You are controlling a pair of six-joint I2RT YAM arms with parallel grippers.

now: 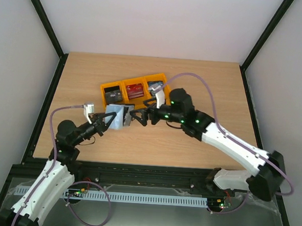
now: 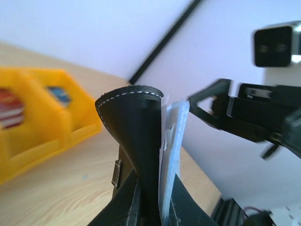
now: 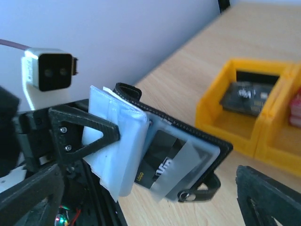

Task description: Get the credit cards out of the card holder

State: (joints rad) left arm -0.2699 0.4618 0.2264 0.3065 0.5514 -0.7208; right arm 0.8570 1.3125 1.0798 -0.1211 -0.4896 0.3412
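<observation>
The card holder's blue-grey pockets (image 3: 123,136) are pressed together by my left gripper, so next my right gripper grabs the holder by its loose end (image 3: 210,153) before my left gripper lets go.
My left gripper (image 1: 102,121) is shut on the black card holder (image 1: 117,116) and holds it open and upright above the table. In the left wrist view the holder (image 2: 138,136) stands edge-on between my fingers (image 2: 188,207). In the right wrist view its blue-grey pockets (image 3: 117,141) face the camera, and a dark card (image 3: 162,162) sits in a clear pocket. My right gripper (image 1: 139,116) is open just right of the holder, touching nothing. A dark grey card (image 1: 113,96), a red card (image 1: 135,90) and a blue card (image 1: 153,86) lie in the yellow bins.
The yellow three-compartment bin (image 1: 104,85) stands just behind the grippers at mid table; it also shows in the right wrist view (image 3: 211,110) and the left wrist view (image 2: 75,127). Bare wood lies to the left, right and front.
</observation>
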